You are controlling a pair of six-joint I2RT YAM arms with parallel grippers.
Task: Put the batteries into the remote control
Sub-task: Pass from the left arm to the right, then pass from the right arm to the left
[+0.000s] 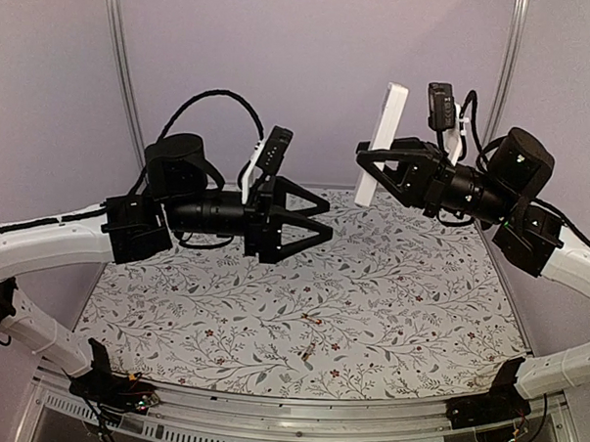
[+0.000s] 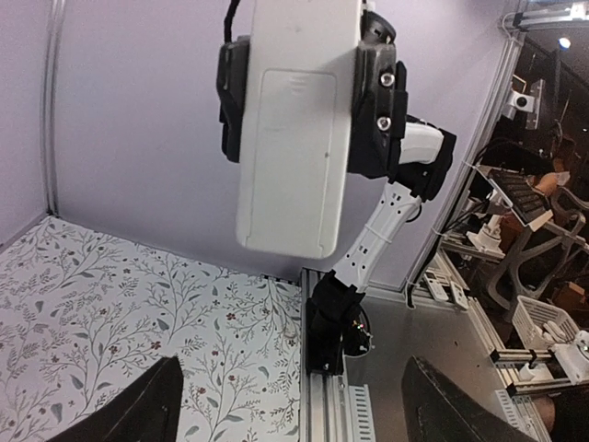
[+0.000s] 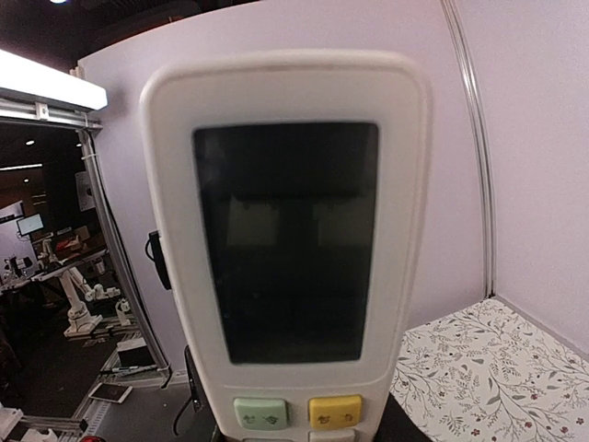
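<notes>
My right gripper is clamping the remote next to the battery cover [image 2: 293, 138], so my left gripper should hold the remote's lower end while my right gripper takes the display end [image 1: 393, 98].
My right gripper [image 1: 378, 169] is shut on the white remote control [image 1: 382, 142] and holds it upright, high above the table. In the left wrist view the remote's plain back [image 2: 293, 129] faces the camera, with the battery cover closed. In the right wrist view its dark display [image 3: 287, 241] and its green and yellow buttons fill the frame. My left gripper [image 1: 317, 222] is open and empty in the air, pointing at the remote from the left with a gap between them. Two tiny batteries [image 1: 311, 321] [image 1: 309, 358] lie on the floral table near the front middle.
The floral table cover [image 1: 419, 305] spans the workspace. A lilac back wall and metal corner posts [image 1: 121, 67] stand behind it. The right arm's base and the table's metal edge rail [image 2: 331, 405] show in the left wrist view.
</notes>
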